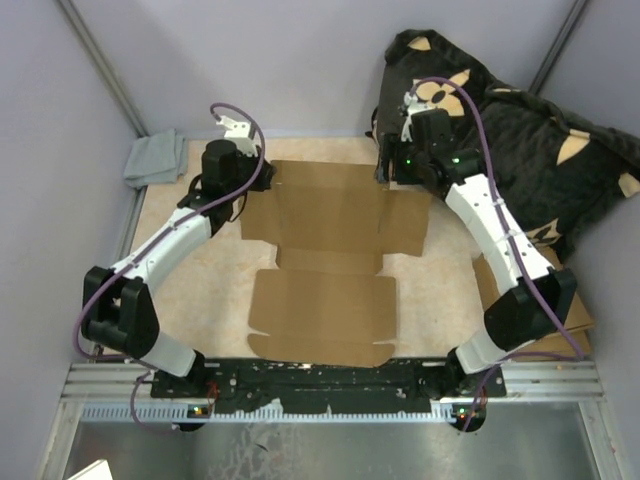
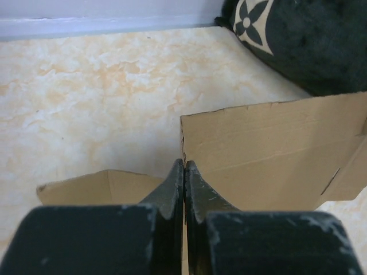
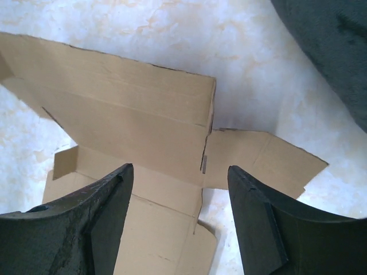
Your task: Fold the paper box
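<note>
The far panel is held by its corner edge in my left gripper, and the side flap is free. I should lift the panel next until it stands straight up.
The paper box lies opened out as a plain brown die-cut sheet in the middle of the table. My left gripper is at its far left corner. In the left wrist view that gripper is shut, with the thin edge of the box's far panel running in between its fingers. A small side flap shows to the left of them. My right gripper hovers over the far right corner. In the right wrist view it stands open above the panel and corner flap, touching nothing.
A black patterned cushion fills the far right corner, close behind the right arm. A grey cloth lies at the far left. Flat brown cardboard sheets are piled at the right edge. Walls close in the marbled table.
</note>
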Robot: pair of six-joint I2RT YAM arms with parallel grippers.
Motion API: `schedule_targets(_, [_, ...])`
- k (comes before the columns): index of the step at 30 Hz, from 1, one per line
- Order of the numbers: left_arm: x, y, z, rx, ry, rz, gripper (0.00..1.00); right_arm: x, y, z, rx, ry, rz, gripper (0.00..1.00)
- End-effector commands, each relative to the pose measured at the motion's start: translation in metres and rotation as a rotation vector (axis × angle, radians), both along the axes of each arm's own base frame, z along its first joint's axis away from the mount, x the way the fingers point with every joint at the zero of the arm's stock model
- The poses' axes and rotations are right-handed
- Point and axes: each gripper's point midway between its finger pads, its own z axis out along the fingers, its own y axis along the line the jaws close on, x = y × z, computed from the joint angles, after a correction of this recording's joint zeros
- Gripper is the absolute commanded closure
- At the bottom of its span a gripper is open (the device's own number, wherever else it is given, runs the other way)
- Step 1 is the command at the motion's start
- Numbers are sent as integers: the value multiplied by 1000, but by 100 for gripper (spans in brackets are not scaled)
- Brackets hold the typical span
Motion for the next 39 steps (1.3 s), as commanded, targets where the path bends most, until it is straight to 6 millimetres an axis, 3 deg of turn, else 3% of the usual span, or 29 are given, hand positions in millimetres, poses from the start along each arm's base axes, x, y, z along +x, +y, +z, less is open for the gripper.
schedule_targets(1, [-12, 10, 26, 46, -184, 40, 100, -20, -14, 29, -20, -69, -17, 32])
schedule_targets(9, [-64, 23, 44, -17, -417, 41, 100, -37, -19, 16, -37, -8, -3, 35])
schedule_targets(16, [-96, 16, 56, -26, -528, -51, 100, -38, -9, 23, 1, -15, 38, 41])
schedule_targets(23, [-111, 9, 59, -5, -589, -117, 100, -44, -2, 33, 20, -13, 91, 49])
schedule_targets(35, [-146, -1, 69, 40, -803, -194, 100, -38, -2, 21, -4, 15, 90, 62])
schedule_targets(39, [-149, -2, 69, 53, -814, -192, 100, -39, -2, 15, -10, 38, 95, 73])
